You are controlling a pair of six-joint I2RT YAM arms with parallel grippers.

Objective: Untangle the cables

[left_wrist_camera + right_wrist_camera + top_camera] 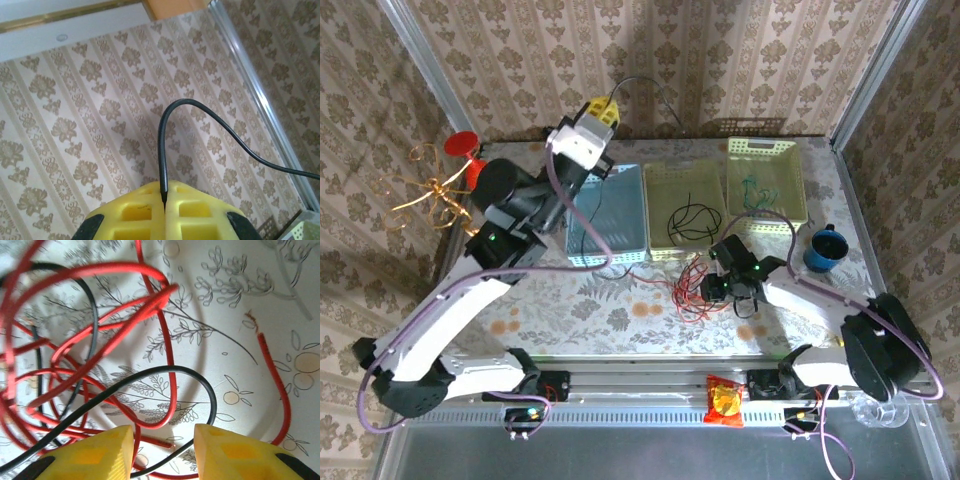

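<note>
A red cable (157, 442) is next to the black loop between my right gripper's fingers. I need to move over to the black loop's outer bend (213, 407) and pinch only that.
A tangle of red and black cables (688, 288) lies on the table in front of the middle basket. My right gripper (718, 290) hovers low over it, open, and in the right wrist view a black cable loop (210, 390) and red cables (75, 340) pass between and beyond its yellow fingers (230, 450). My left gripper (602, 112) is raised high at the back, shut on a black cable (162, 150) that arcs up and away to the right (650, 85). More black cables (692, 222) lie in the middle basket, green ones (756, 190) in the right basket.
Three baskets stand in a row at the back: blue (620, 235), yellow-green (665, 175) and yellow (790, 150). A blue mug (825, 248) sits at the right. A red goblet and a curly gold metal stand (445, 180) are at the left edge. A snack packet (724, 398) lies on the front rail.
</note>
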